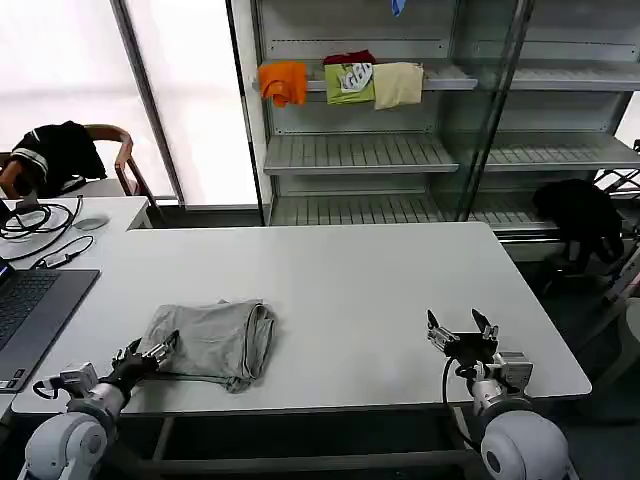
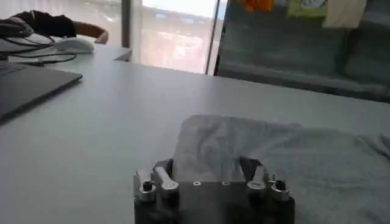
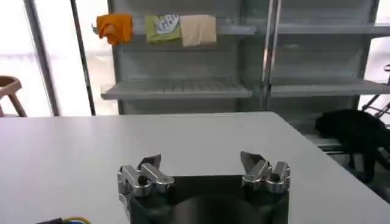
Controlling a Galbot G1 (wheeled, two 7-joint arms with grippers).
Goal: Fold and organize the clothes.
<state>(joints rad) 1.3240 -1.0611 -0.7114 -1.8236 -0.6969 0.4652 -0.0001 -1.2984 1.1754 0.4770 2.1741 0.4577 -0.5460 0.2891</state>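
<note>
Doubled layers (image 1: 258, 342) are rolled together at the shirt's far side edge. I expect the light grey shirt (image 1: 203, 341) to droop but stay in a bundle when I lift it and flip it over.
A light grey shirt (image 1: 213, 340), loosely folded into a rumpled rectangle, lies on the white table (image 1: 360, 290) near its front left. My left gripper (image 1: 150, 352) is at the shirt's near left corner, low over the table. In the left wrist view the left gripper (image 2: 207, 167) is open, its fingers spread either side of the shirt (image 2: 286, 158) edge. My right gripper (image 1: 460, 326) hovers open over bare table at the front right, far from the shirt. The right wrist view shows the right gripper (image 3: 201, 159) with nothing between its fingers.
A laptop (image 1: 30, 310), cables (image 1: 40, 225) and a mouse (image 1: 90, 222) sit at the table's left. Behind the table a shelf (image 1: 360, 150) carries orange (image 1: 283, 82), green (image 1: 349, 82) and cream (image 1: 398, 84) garments. Black garments lie on a chair (image 1: 60, 150) and at the right (image 1: 578, 215).
</note>
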